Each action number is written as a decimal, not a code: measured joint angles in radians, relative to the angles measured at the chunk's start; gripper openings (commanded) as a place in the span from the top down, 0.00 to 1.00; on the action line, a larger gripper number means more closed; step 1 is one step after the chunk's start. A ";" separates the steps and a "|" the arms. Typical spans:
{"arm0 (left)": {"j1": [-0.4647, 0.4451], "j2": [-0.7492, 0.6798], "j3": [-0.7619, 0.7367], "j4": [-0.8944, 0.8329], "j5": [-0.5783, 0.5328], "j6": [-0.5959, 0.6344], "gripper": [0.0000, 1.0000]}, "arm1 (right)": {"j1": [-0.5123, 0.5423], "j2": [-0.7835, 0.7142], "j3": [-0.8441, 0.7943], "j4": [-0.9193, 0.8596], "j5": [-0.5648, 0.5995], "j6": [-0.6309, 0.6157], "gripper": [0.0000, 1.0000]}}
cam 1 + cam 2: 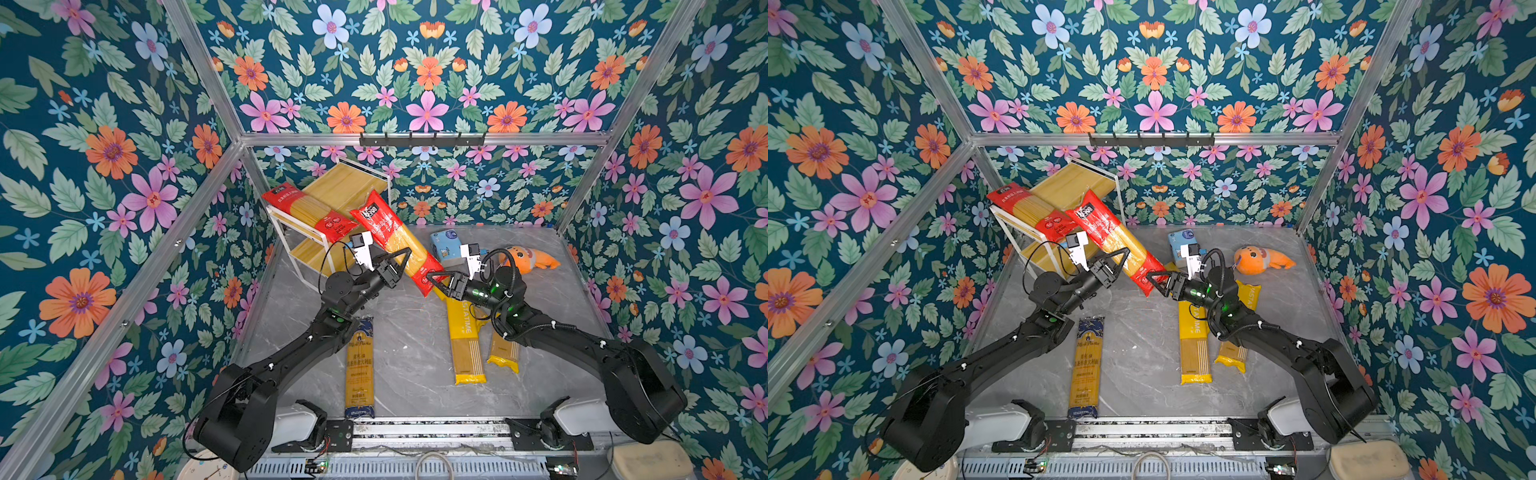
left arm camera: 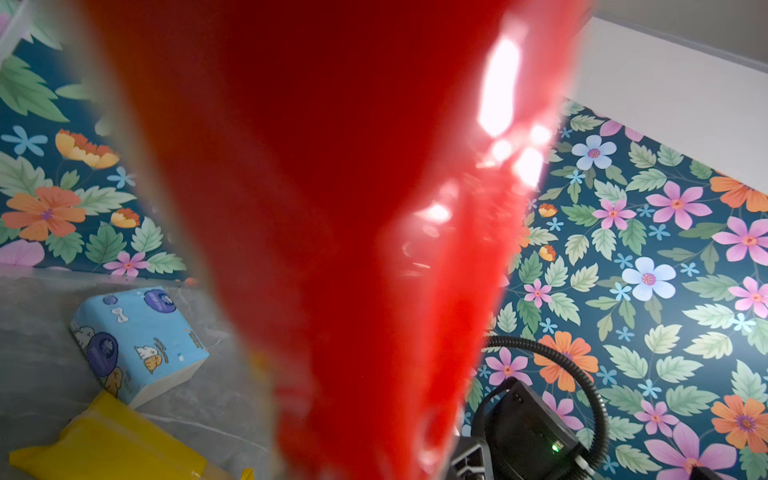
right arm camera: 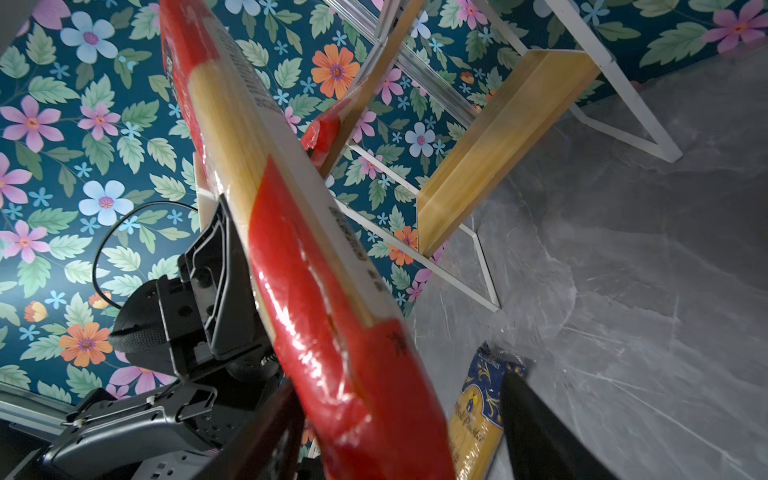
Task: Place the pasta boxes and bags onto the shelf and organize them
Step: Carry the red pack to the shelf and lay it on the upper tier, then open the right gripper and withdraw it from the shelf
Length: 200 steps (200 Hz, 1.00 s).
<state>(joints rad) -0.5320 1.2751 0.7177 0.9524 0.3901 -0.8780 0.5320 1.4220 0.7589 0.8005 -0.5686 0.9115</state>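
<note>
The robot's left gripper is holding the red pack's middle, and the pack has to sit on the top board, so the robot's right gripper should take the pack there by its lower end.
A red pasta pack hangs tilted in the air just right of the shelf. My left gripper is shut on its middle, and the pack fills the left wrist view as a red blur. My right gripper stands open around the pack's lower end, its fingers apart from it. A second red pack lies across the shelf's top board. Three yellow packs and a dark blue-and-gold pack lie on the table.
A light-blue tissue pack and an orange plush toy lie at the back right of the grey marble table. Flowered walls enclose it on three sides. The shelf's lower board shows bare.
</note>
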 measured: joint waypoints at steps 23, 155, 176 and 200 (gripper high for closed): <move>0.002 0.000 0.018 0.003 -0.028 -0.021 0.80 | 0.003 0.035 0.027 0.081 0.002 0.041 0.44; 0.054 -0.110 0.040 -0.154 -0.110 -0.006 0.34 | 0.020 0.243 0.307 0.249 0.015 0.282 0.97; 0.052 -0.143 0.006 -0.144 -0.100 0.003 0.33 | 0.031 0.301 0.378 0.219 0.103 0.309 0.99; 0.050 -0.182 -0.054 -0.158 -0.105 0.014 0.33 | 0.050 0.358 0.456 0.109 0.213 0.343 1.00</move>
<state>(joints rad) -0.4824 1.0931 0.6640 0.7948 0.2852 -0.8642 0.5819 1.7798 1.2152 0.9100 -0.3557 1.2545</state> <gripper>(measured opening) 0.673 0.144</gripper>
